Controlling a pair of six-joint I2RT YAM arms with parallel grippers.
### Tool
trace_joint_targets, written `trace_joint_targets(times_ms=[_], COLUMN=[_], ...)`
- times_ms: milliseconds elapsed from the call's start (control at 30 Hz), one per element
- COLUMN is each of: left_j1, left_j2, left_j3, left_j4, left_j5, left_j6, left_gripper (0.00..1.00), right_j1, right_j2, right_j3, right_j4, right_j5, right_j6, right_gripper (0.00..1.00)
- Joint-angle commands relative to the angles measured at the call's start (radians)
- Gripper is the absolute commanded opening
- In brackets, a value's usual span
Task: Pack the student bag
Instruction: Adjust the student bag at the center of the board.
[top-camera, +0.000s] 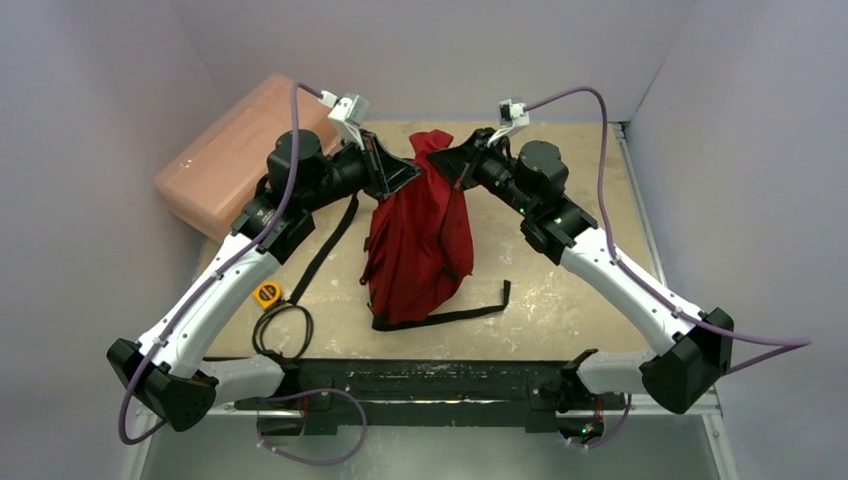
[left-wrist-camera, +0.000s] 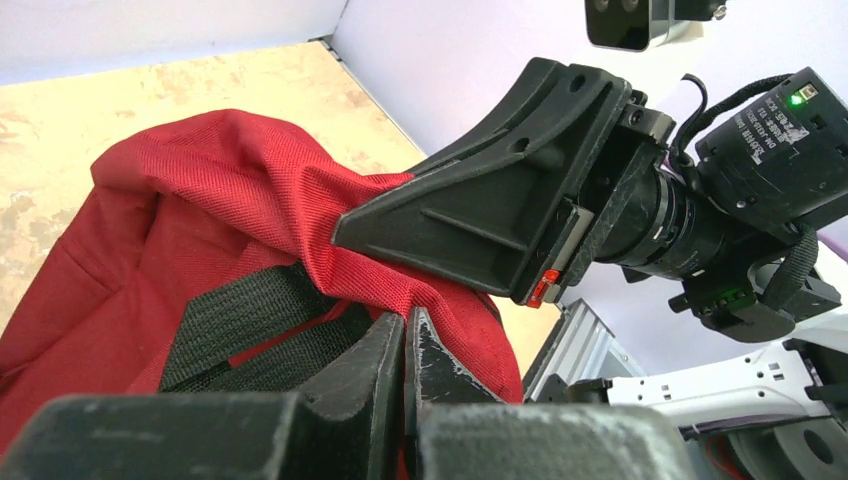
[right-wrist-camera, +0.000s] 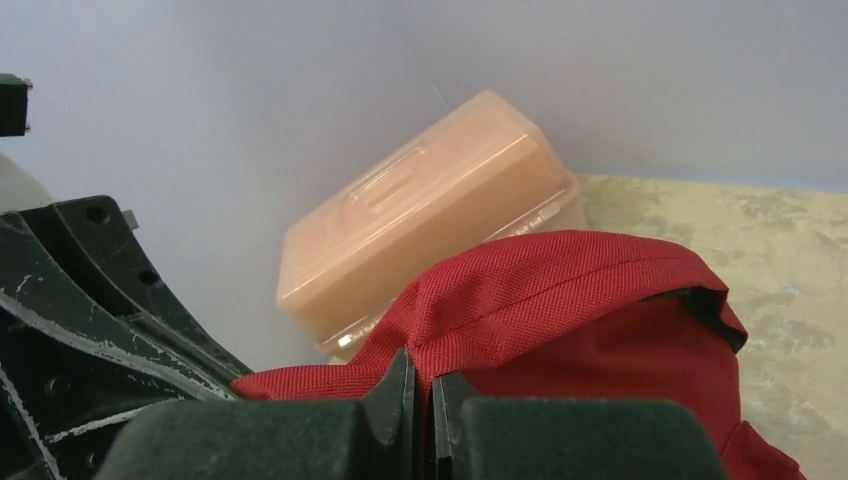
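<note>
The student bag is hanging upright with its top bunched in both grippers (top-camera: 428, 165). Next, my left gripper lets go and moves away before my right gripper lays it down.
The dark red student bag (top-camera: 420, 235) hangs lifted over the middle of the table, its top bunched between both grippers and its black straps (top-camera: 440, 318) trailing on the surface. My left gripper (top-camera: 412, 172) is shut on the bag's top fabric from the left. In the left wrist view its fingertips (left-wrist-camera: 408, 325) pinch red cloth beside a black strap (left-wrist-camera: 240, 320). From the right, my right gripper (top-camera: 463, 166) is shut on a fold of the bag's (right-wrist-camera: 600, 290) rim, the cloth caught between its tips (right-wrist-camera: 420, 368). The two grippers nearly meet.
A pink translucent plastic box (top-camera: 240, 150) leans against the back left wall, also in the right wrist view as the box (right-wrist-camera: 430, 220). A yellow tape measure (top-camera: 266, 293) and a looped black cord (top-camera: 285, 330) lie at the front left. Walls close three sides.
</note>
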Motion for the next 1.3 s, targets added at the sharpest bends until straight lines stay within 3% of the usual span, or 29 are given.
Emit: trace_joint_targets(times_ms=[0, 167, 333, 500, 633, 700, 933, 967, 1267], left_j1=[-0.004, -0.004, -0.004, -0.004, 0.004, 0.005, 0.01, 0.01, 0.011], left_j2=[-0.067, -0.088, -0.116, -0.192, -0.279, -0.309, -0.308, -0.308, -0.328], left_j3=[0.05, 0.154, 0.168, 0.002, -0.248, -0.322, -0.21, -0.182, -0.111], left_j4=[0.047, -0.058, -0.068, -0.067, -0.06, -0.062, -0.152, -0.164, -0.152], left_j5=[-0.013, -0.065, -0.085, -0.135, -0.25, -0.291, -0.299, -0.307, -0.253], left_j6=[0.023, 0.086, 0.096, 0.073, 0.02, 0.013, 0.057, 0.066, 0.041], left_gripper=[0.0, 0.0, 0.0, 0.0, 0.0, 0.0, 0.0, 0.0, 0.0], right_j1=[0.007, 0.026, 0.029, 0.057, 0.112, 0.117, 0.148, 0.149, 0.208], right_j2=[-0.003, 0.036, 0.063, 0.039, 0.046, 0.09, 0.115, 0.122, 0.138], right_j3=[0.154, 0.376, 0.421, 0.319, 0.046, 0.011, 0.261, 0.3, 0.547], right_j4=[0.103, 0.053, 0.056, 0.077, 0.193, 0.179, -0.015, -0.02, -0.021], right_j5=[0.011, -0.053, -0.127, -0.123, -0.112, -0.1, -0.059, -0.068, -0.023], right_j6=[-0.039, -0.09, -0.064, -0.051, -0.016, -0.027, -0.156, -0.165, -0.278], right_gripper=[0.0, 0.0, 0.0, 0.0, 0.0, 0.02, 0.05, 0.0, 0.0])
